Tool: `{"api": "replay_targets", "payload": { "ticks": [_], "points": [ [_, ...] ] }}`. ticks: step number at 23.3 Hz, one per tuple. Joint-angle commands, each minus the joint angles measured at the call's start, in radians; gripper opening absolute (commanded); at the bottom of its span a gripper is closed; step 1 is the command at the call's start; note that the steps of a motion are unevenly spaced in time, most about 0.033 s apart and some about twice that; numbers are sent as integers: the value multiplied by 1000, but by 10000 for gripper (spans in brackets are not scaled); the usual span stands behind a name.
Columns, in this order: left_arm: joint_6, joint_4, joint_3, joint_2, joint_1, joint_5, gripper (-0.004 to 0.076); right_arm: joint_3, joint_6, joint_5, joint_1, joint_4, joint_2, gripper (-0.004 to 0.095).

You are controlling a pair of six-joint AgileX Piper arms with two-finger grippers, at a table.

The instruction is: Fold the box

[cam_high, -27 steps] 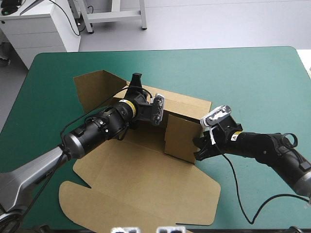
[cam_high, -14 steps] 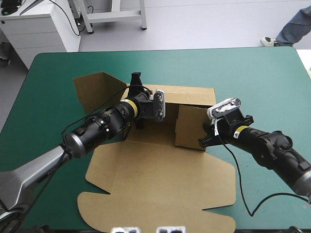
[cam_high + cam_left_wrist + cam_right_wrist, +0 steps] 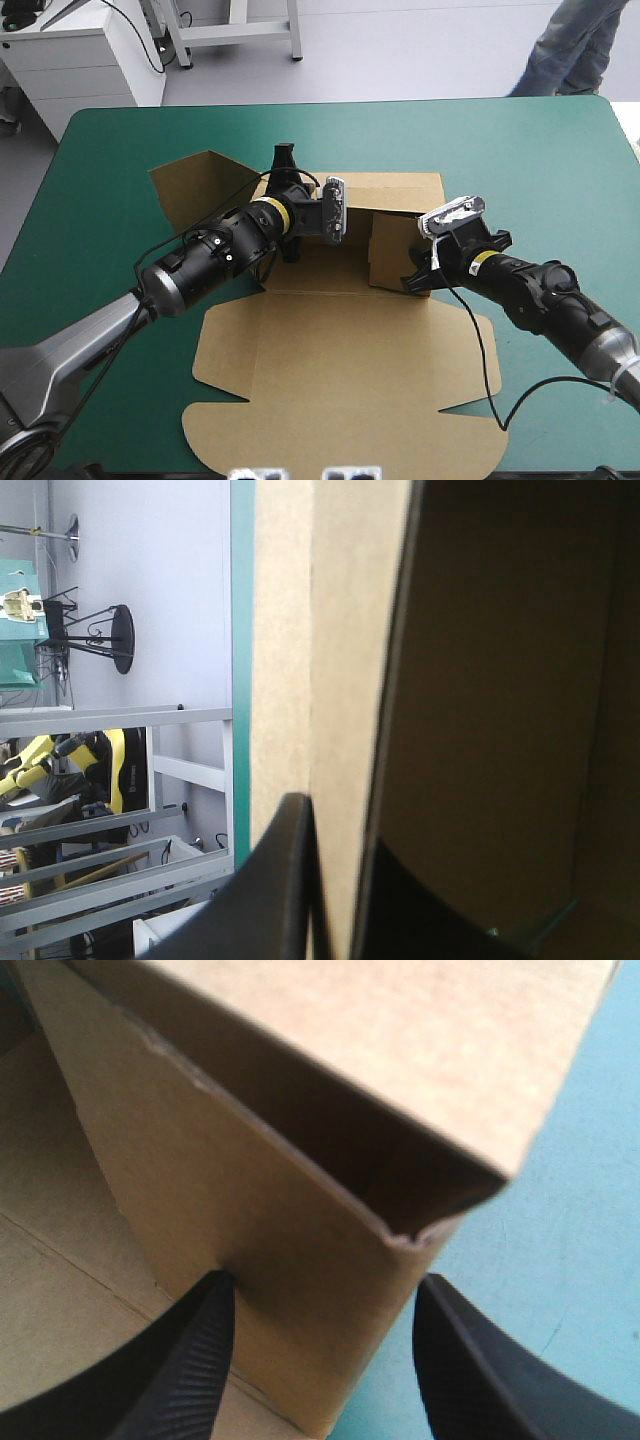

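Observation:
I expect the flat lid to swing around together with the whole box when I pull the upright end, because a long crease connects lid and box.
The brown box lies mid-table, its lid flat toward the near edge. Its back wall and right side wall stand raised, and a flap sticks out at the far left. My left gripper is at the back wall's left end. In the left wrist view the left gripper is shut on the board, one black finger on each face. My right gripper is at the right side wall. In its own view the right gripper is open and straddles the wall's corner.
The teal-green cover shows beyond the back wall and to the right of the box. The lid's front tabs reach close to the table's near edge.
The box has turned square to the table and slid right. The back wall stands about as upright as before. The right gripper moved with it, shifting toward the far edge, while the left one barely moved.

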Motion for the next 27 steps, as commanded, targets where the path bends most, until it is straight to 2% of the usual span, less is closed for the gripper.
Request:
{"api": "replay_targets", "payload": {
  "ticks": [1,9,19,21,24,27],
  "points": [
    [33,-89,-16,-25,-16,84,-8,-31,-4,-135,-8,-4,33,504],
    [80,-75,-16,-25,-16,112,-8,-31,-33,-316,-8,-6,100,504],
    [84,-67,-14,21,-16,140,-8,-31,-38,-446,-8,-27,127,485],
    [84,-59,-14,42,-16,155,-8,-31,-13,-444,-8,-27,145,402],
    [84,-56,-14,44,-16,131,-8,-31,-11,-442,-8,-27,192,-26],
    [84,-56,-14,44,-16,134,-8,-31,-6,-446,-8,-13,201,-18]
  ]
}}
